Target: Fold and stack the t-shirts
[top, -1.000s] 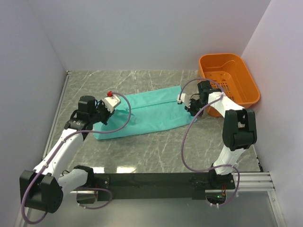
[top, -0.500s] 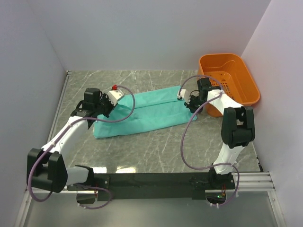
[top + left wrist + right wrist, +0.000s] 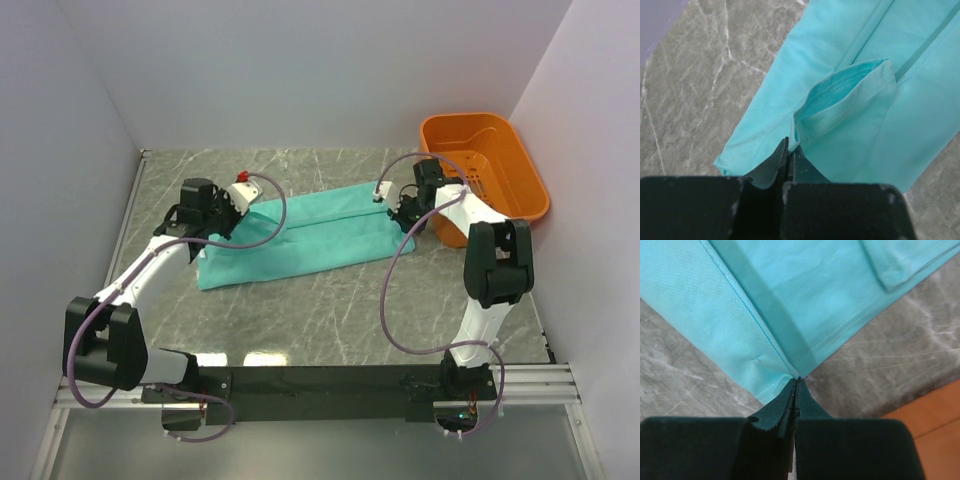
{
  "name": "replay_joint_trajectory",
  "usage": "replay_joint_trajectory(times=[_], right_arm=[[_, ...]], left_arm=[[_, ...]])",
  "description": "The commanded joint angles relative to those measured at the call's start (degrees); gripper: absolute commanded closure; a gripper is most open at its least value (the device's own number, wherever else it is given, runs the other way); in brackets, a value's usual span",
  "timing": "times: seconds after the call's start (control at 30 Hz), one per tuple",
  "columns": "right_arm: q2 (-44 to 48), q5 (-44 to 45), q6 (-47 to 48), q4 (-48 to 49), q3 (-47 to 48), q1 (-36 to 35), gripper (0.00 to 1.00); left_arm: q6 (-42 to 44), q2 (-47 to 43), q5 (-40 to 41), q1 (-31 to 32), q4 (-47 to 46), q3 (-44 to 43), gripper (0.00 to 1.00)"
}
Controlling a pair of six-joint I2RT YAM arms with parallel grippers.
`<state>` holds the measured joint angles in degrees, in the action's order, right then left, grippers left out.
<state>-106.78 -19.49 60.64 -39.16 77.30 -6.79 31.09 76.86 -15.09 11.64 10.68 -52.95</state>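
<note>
The sleeve opening's edge (image 3: 799,119) is in my left gripper over the flat band. I should go on pulling it toward the band's back edge (image 3: 754,108) until the two touch.
One teal t-shirt (image 3: 310,240) lies as a long folded band slanting across the marble table. My left gripper (image 3: 243,206) sits over its far left end. In the left wrist view that gripper (image 3: 789,146) is shut on a thin edge of the t-shirt (image 3: 920,100), just below a hemmed sleeve opening (image 3: 850,95). My right gripper (image 3: 392,203) is at the band's far right end. In the right wrist view it (image 3: 797,381) is pinched shut on a corner of the t-shirt (image 3: 805,285) where a folded seam runs in.
An orange plastic basket (image 3: 520,160) stands at the back right, close behind the right arm, and its rim (image 3: 935,415) shows beside the right gripper. White walls enclose the table on the left, back and right. Cables loop off both arms.
Both grippers have moved toward the back wall while staying shut on the cloth. The left arm has stretched out further, and the shirt's left end has settled flatter.
</note>
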Motion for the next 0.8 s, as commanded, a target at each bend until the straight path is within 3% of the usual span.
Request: replay_joint_trajectory(times=[0.0, 0.77], right_arm=[[-1.2, 0.8, -2.2, 1.4, 3.5, -0.5, 1.00], [-5.2, 3.7, -8.1, 3.6, 8.5, -2.2, 1.00]], left_arm=[[1.1, 0.0, 1.0, -0.8, -3.2, -2.6, 1.00], [1.2, 5.8, 3.9, -2.5, -6.2, -5.6, 1.00]])
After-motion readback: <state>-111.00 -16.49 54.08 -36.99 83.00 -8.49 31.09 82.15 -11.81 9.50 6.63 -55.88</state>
